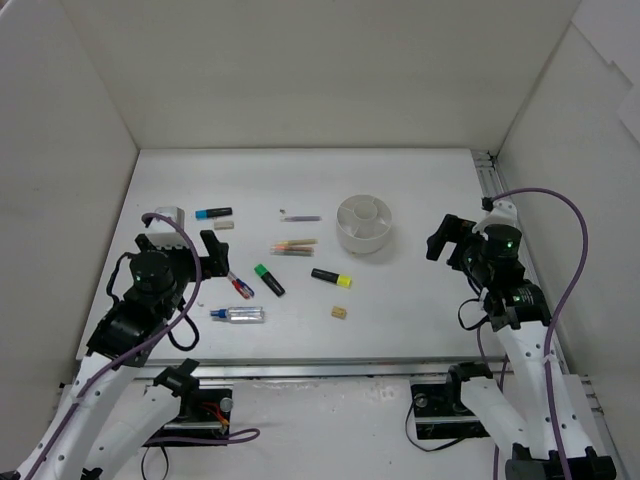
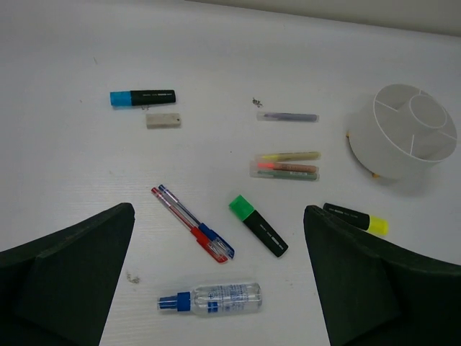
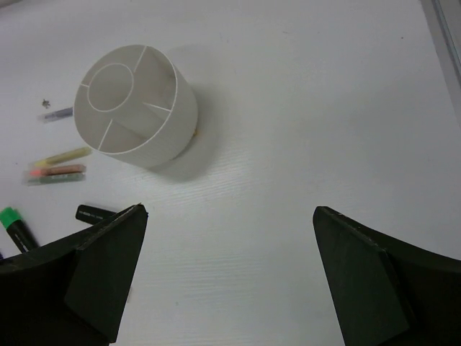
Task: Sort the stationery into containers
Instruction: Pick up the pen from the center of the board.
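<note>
The yellow-capped highlighter (image 1: 328, 276) lies free of the organizer with its cap facing my open right gripper, so I keep going to that cap (image 1: 344, 281) and close there.
The round white organizer (image 1: 362, 224) stands right of centre; it also shows in the left wrist view (image 2: 403, 133) and the right wrist view (image 3: 135, 104). The stationery lies loose to its left: a blue-capped highlighter (image 2: 142, 97), a beige eraser (image 2: 161, 120), a thin grey pencil (image 2: 288, 116), a bunch of pastel pencils (image 2: 288, 165), red and blue pens (image 2: 193, 224), a green-capped highlighter (image 2: 258, 225), a yellow-capped highlighter (image 2: 356, 217), a clear blue-capped bottle (image 2: 210, 298) and a small eraser (image 1: 339, 313). My left gripper (image 2: 217, 210) is open and empty above the pens. My right gripper (image 3: 230, 210) is open and empty, right of the organizer.
White walls close the table at the left, back and right. A metal rail (image 1: 488, 180) runs along the right edge. Purple cables (image 1: 570, 260) loop over both arms. The table's front edge (image 1: 320, 365) lies just ahead of the arm bases.
</note>
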### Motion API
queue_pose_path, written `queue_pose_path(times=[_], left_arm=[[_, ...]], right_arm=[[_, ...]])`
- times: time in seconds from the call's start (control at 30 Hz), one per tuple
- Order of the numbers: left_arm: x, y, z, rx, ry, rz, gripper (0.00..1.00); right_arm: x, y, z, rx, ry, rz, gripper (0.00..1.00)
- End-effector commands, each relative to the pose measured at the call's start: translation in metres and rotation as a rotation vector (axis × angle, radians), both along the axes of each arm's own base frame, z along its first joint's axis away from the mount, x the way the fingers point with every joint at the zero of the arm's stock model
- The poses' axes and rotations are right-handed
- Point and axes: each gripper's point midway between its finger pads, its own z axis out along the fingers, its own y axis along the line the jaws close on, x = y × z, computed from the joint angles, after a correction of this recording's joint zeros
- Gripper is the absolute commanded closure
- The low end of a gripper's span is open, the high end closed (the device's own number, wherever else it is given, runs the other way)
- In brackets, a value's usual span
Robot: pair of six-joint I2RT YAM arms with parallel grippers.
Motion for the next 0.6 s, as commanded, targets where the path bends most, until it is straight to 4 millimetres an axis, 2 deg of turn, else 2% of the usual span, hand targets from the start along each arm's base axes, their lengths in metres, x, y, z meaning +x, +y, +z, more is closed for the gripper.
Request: queue_pose_path(times=[0.0,0.1,0.2,0.23,0.33,0.37,0.43,0.47,0.57], left_arm=[[0.005,0.001,0.013,-0.038,-0.035,0.033,0.01],[0.006,0.001,0.010,-0.033,-0.022,0.032,0.01],[0.007,0.000,0.007,-0.031,-0.012,0.030,0.01],[0.009,-0.002,0.003,-0.027,0.000,0.024,0.01],[0.011,-0.006,0.000,-0.020,0.008,0.006,0.01],[0.012,-0.008,-0.003,-0.020,0.010,-0.001,0.01],[0.016,-0.015,-0.004,-0.014,0.005,-0.038,0.01],[0.017,-0.018,-0.005,-0.010,0.005,-0.054,0.01],[0.018,-0.027,-0.007,0.002,0.005,-0.110,0.01]], right_arm=[[0.010,0.004,0.028,0.058,-0.115,-0.022,0.02],[0.014,0.012,0.024,0.077,-0.093,0.022,0.02],[0.017,0.032,0.019,0.093,-0.055,0.146,0.02],[0.014,0.050,0.019,0.119,-0.046,0.259,0.02],[0.009,0.082,0.013,0.130,-0.016,0.470,0.02],[0.005,0.100,0.011,0.112,-0.016,0.533,0.02],[0.006,0.118,0.001,0.085,-0.004,0.599,0.02],[-0.001,0.140,0.000,0.076,-0.001,0.680,0.02],[-0.004,0.168,-0.025,-0.003,0.073,0.763,0.02]])
